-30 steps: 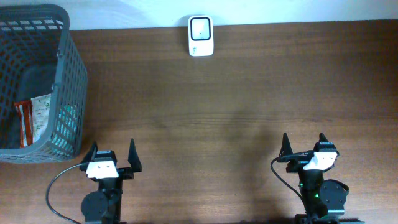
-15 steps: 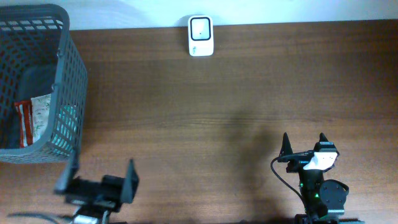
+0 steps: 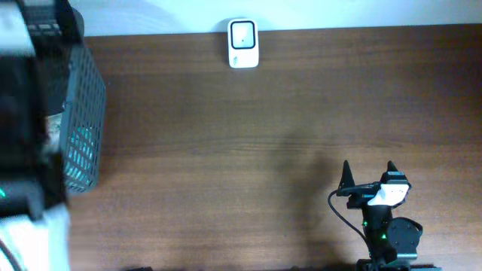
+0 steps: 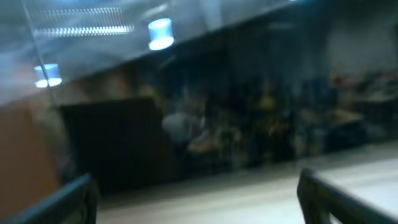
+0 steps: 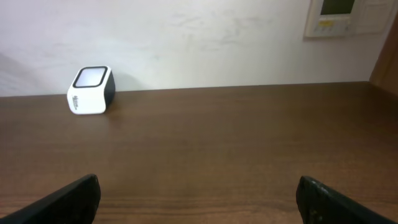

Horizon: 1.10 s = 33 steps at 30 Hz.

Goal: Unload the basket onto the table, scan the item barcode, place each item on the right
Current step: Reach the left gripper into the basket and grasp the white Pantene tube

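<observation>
I should next lower my open, empty left gripper from above the grey basket [image 3: 84,124] down inside it until the gripper's fingers are on both sides of the white item [image 3: 53,130].
The white barcode scanner [image 3: 243,43] stands at the table's far edge, and the right wrist view shows the scanner [image 5: 91,89] at the far left against the wall. The item is hidden: my left arm [image 3: 22,113] is raised close under the overhead camera and covers most of the grey basket [image 3: 84,113]. My left gripper [image 4: 196,202] is open and empty, its view blurred and aimed out into the room. My right gripper [image 3: 369,172] rests at the front right, open, and the same gripper [image 5: 199,199] has only bare table between its fingers.
The mesh basket stands at the table's left edge, only its right wall showing. A wall panel [image 5: 350,15] hangs at the upper right of the right wrist view. Brown tabletop [image 3: 263,135] stretches between the scanner and the right arm.
My left arm has lifted from its rest at the front left, swung up and leftward, and now blocks the basket in the overhead view. The right arm has stayed still.
</observation>
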{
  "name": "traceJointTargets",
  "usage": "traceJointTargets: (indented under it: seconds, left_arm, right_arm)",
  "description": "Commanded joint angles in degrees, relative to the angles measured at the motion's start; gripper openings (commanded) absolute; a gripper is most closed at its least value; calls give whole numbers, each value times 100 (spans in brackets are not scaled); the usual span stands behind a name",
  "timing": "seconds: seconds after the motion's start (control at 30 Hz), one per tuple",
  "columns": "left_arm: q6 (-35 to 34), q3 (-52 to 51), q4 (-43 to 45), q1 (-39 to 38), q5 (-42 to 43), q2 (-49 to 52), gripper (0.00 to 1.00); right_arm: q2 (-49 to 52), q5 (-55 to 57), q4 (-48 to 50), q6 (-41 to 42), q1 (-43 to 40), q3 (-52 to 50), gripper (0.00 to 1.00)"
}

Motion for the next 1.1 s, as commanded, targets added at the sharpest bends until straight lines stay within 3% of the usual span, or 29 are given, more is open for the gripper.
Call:
traceJointTargets:
  seconds: [0.0, 0.1, 0.23, 0.5, 0.6, 0.73, 0.87, 1.07]
  left_arm:
    - [382, 2645, -2229, 986, -577, 1860, 99]
    - [-66, 3893, -4072, 1799, -881, 2986, 99]
    - [-201, 3853, -5034, 2522, -861, 3477, 99]
    - [177, 3641, -5359, 2732, -892, 3689, 99]
    - [516, 2909, -5394, 2643, -1049, 3729, 99]
    - [562, 1644, -5283, 2490, -2070, 3744, 99]
    - [560, 949, -4913, 2490, -2052, 3746, 99]
    - [564, 887, -4640, 2496, -839, 3803, 95]
  right_arm:
    - [-42, 50, -7, -42, -24, -48, 99]
    - [-42, 50, -7, -42, -24, -48, 99]
    - [-42, 50, -7, -42, -24, -48, 99]
    - [-42, 50, -7, -42, -24, -48, 99]
    - [-42, 50, -7, -42, -24, -48, 99]
    - [-42, 50, -7, -42, -24, -48, 99]
    - [-42, 50, -7, -42, -24, -48, 99]
    - [-42, 50, -7, -42, -24, -48, 99]
